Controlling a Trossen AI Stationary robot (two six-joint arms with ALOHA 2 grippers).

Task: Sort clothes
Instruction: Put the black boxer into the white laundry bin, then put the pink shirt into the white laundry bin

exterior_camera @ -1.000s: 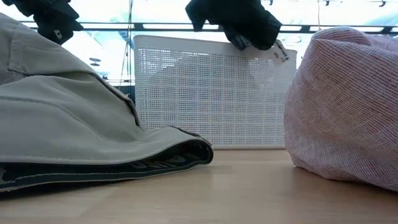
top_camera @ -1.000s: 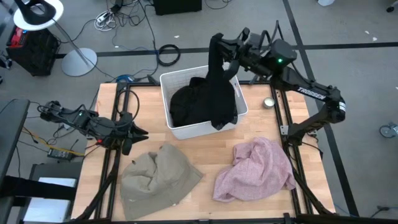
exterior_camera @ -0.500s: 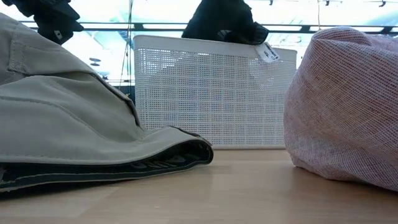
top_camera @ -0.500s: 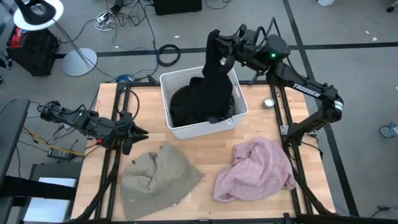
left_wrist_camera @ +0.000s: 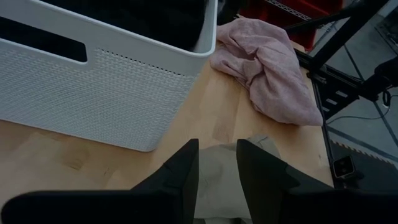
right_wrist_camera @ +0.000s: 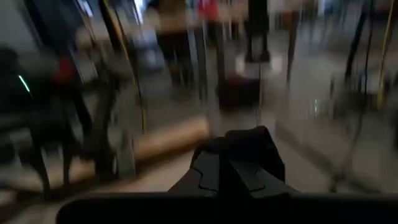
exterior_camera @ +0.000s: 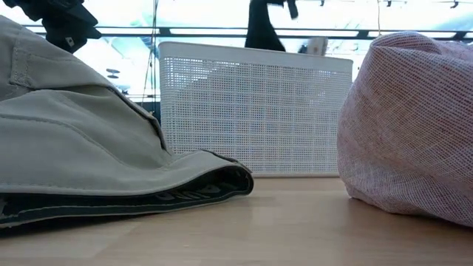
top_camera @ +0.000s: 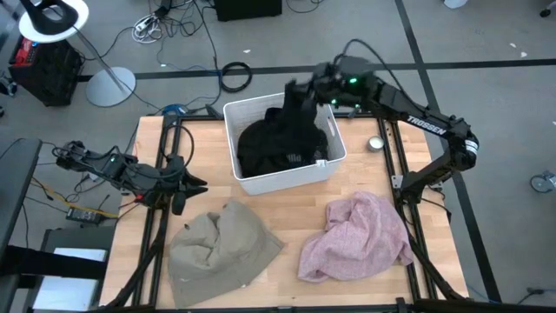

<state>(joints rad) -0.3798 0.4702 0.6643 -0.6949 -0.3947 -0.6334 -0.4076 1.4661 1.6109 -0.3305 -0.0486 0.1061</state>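
Note:
My right gripper is lowering the black garment (top_camera: 300, 106), which hangs down into the white bin. It should keep lowering the garment's top end and let go over the black pile (top_camera: 271, 148).
A white bin (top_camera: 291, 180) stands at the table's far middle with black clothes (top_camera: 276, 148) piled in it. My right gripper (top_camera: 298, 89) is above the bin's far right part, shut on a black garment (exterior_camera: 264, 29) that hangs down into the bin. A beige garment (top_camera: 221, 248) lies bunched at the near left and a pink garment (top_camera: 360, 236) at the near right, both resting on the table. My left gripper (left_wrist_camera: 217, 167) waits open at the table's left, above the beige garment's edge (left_wrist_camera: 214, 186). My right gripper holds the black garment by its top end (top_camera: 294, 106), pinched between the shut fingers; how many layers cannot be told. The fingers come from the table's far right, nearly level. The garment hangs as a narrow strip, its lower part on the black pile in the bin.
A small round tin (top_camera: 375, 143) lies on the table right of the bin. Bare wood shows between the bin and the two near garments. The bin's perforated wall (exterior_camera: 251, 111) stands between the beige and pink heaps in the low view.
My right gripper has sunk over the bin and tipped up toward level, still shut. The black garment has come down with it. Its lower end, which hung over the bin's near right rim, has gone inside the bin.

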